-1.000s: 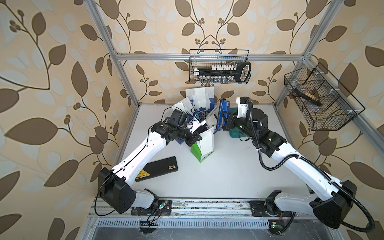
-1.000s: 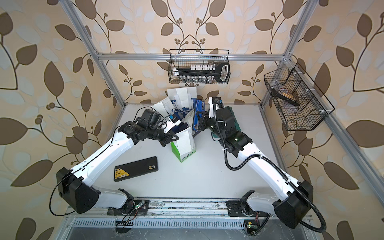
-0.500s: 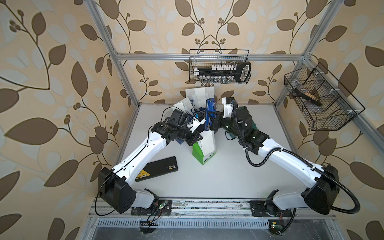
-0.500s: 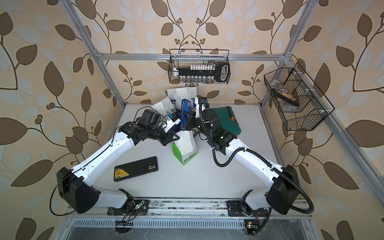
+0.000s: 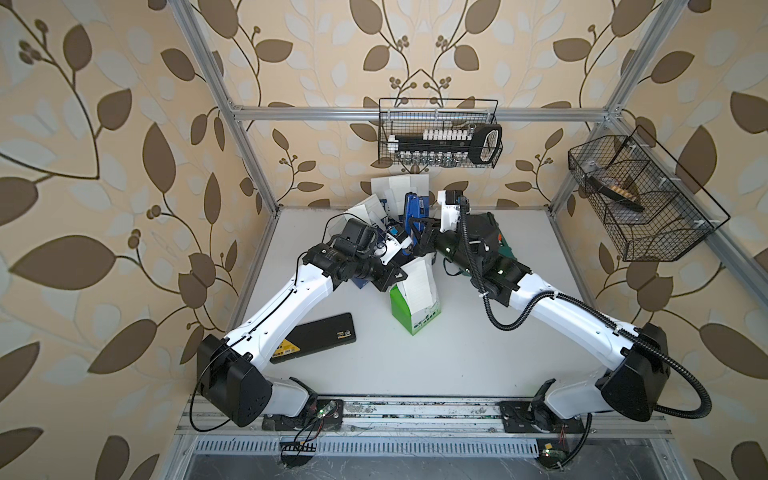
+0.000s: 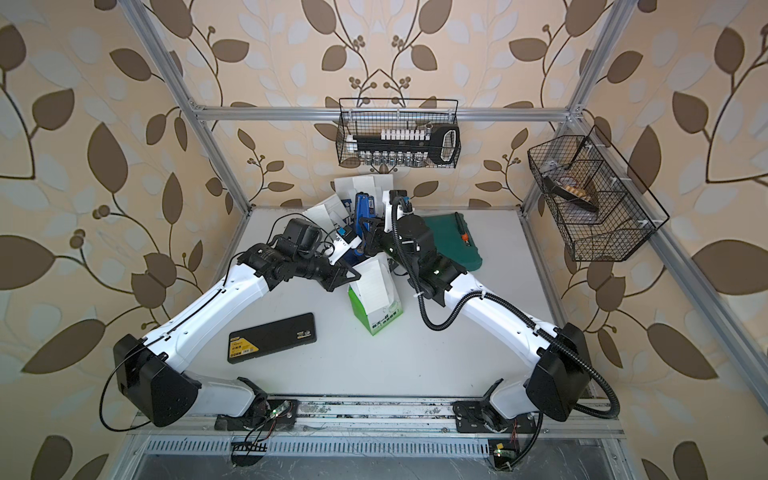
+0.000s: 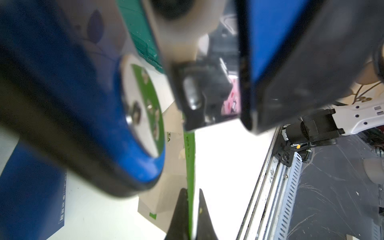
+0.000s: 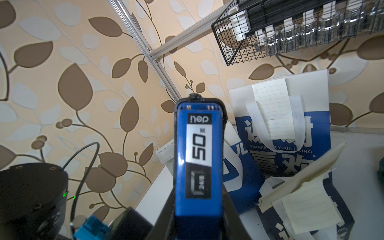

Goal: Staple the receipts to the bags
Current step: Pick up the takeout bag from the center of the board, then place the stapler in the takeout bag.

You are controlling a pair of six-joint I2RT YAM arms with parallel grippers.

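Observation:
The blue stapler's open jaws (image 7: 144,106) are astride the bag's green top edge (image 7: 190,156), so the robot's right gripper should go on lowering the stapler until it rests there, and then let go.
The small white-and-green bag (image 5: 415,303) stands mid-table with a lined receipt (image 5: 417,282) lying against its face. My left gripper (image 5: 395,276) is shut on the bag's green top edge (image 7: 190,162); in the left wrist view the black fingertips (image 7: 181,207) pinch it from both sides. My right gripper (image 5: 417,239) is shut on a blue stapler (image 8: 198,162), which hangs just above the bag's top, beside the left gripper. In the left wrist view the stapler (image 7: 93,108) is large and blurred. Behind stand blue-and-white bags (image 8: 280,133) and a navy bag (image 8: 336,203), each with a receipt (image 8: 272,108).
A flat black case (image 5: 316,343) lies at the front left beside the left arm. A green plastic case (image 6: 451,241) lies at the back right, partly under the right arm. Wire baskets hang on the back wall (image 5: 440,137) and the right wall (image 5: 636,195).
The right arm has swung left with the stapler, from right of the white-and-green bag to above its top beside the left gripper. The left gripper has kept its hold.

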